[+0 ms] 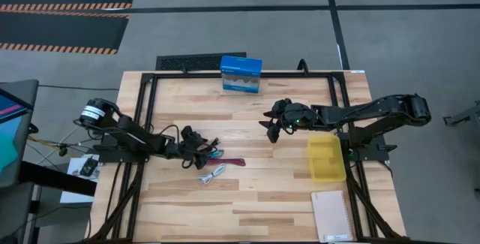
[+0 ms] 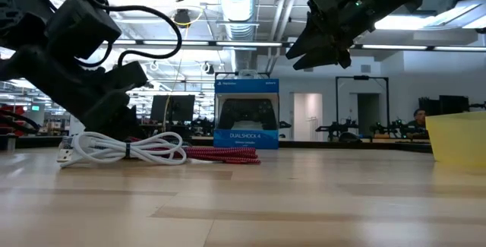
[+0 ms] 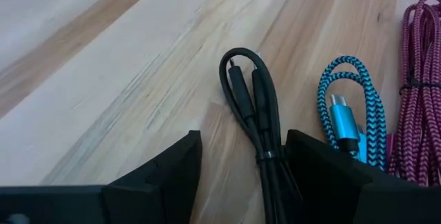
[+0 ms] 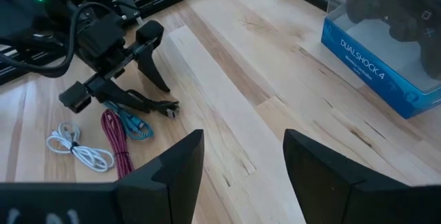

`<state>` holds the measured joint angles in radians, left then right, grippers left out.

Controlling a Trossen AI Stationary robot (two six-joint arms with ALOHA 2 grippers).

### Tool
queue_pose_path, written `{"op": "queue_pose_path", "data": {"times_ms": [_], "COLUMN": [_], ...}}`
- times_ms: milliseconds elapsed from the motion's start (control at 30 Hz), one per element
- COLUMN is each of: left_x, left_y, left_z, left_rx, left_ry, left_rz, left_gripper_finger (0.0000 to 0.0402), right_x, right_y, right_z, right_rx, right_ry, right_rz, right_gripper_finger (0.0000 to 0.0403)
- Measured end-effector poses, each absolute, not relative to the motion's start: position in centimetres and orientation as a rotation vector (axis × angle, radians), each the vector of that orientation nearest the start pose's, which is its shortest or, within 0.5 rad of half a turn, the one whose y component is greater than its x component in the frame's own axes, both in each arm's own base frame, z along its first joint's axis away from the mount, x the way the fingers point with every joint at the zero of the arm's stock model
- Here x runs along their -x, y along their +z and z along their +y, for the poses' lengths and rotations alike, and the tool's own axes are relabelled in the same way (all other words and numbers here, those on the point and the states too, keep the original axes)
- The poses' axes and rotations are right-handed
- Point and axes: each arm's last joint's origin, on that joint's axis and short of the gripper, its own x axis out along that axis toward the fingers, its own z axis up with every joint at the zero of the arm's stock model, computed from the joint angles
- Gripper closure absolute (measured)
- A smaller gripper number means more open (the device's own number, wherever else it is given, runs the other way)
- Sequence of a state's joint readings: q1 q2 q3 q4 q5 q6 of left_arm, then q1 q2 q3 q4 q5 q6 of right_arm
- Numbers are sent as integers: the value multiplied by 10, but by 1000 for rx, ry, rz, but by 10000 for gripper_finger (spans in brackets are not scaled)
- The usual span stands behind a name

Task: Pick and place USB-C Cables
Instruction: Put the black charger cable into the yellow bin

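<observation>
The black cable bundle point(image 3: 260, 114) will stay together and hold its loop when I pick it up, because a small tie point(image 3: 267, 155) holds the strands of cable tight below the plugs.
My left gripper point(image 3: 241, 141) is low over the table point(image 1: 196, 149) and open. Its fingers stand on either side of the black cable bundle point(image 3: 260, 107), which lies flat on the wood; whether a finger touches it, I cannot tell. Beside it lie the teal cable point(image 3: 348, 110) and the maroon cable point(image 3: 420, 93). The white cable point(image 1: 212, 173) lies nearer the near edge. My right gripper point(image 1: 273, 128) hangs open above the table's middle point(image 4: 241, 155), well clear of the cables.
A blue DualShock box point(image 1: 241, 74) stands at the far edge. A yellow bin point(image 1: 326, 156) sits on the right side, with a notebook point(image 1: 331, 215) near it at the near right corner. Bare wood lies between the cables and the bin.
</observation>
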<state>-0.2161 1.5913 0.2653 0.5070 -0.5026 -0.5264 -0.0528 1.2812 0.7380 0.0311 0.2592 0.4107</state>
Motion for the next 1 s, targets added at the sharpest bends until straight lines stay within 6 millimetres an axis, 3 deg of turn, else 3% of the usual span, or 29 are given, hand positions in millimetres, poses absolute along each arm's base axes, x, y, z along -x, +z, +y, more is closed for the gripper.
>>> {"op": "queue_pose_path", "data": {"times_ms": [133,400,700,1000], "left_x": [-205,-204,-203,-197], "left_y": [76,75,87,120], "left_z": [-30,-29,-27,-16], "left_rx": [218,218,221,220], "left_ry": [478,493,460,482], "left_rz": [666,666,636,544], "left_gripper_finger": [245,386,393,393], "right_x": [-268,-268,-268,-269], "right_y": [234,234,235,236], "right_z": [-22,-22,-22,-19], "right_rx": [-345,-346,-348,-369], "right_ry": [-405,-405,-400,-327], "right_rz": [440,441,434,442], "right_gripper_finger": [180,180,180,180]}}
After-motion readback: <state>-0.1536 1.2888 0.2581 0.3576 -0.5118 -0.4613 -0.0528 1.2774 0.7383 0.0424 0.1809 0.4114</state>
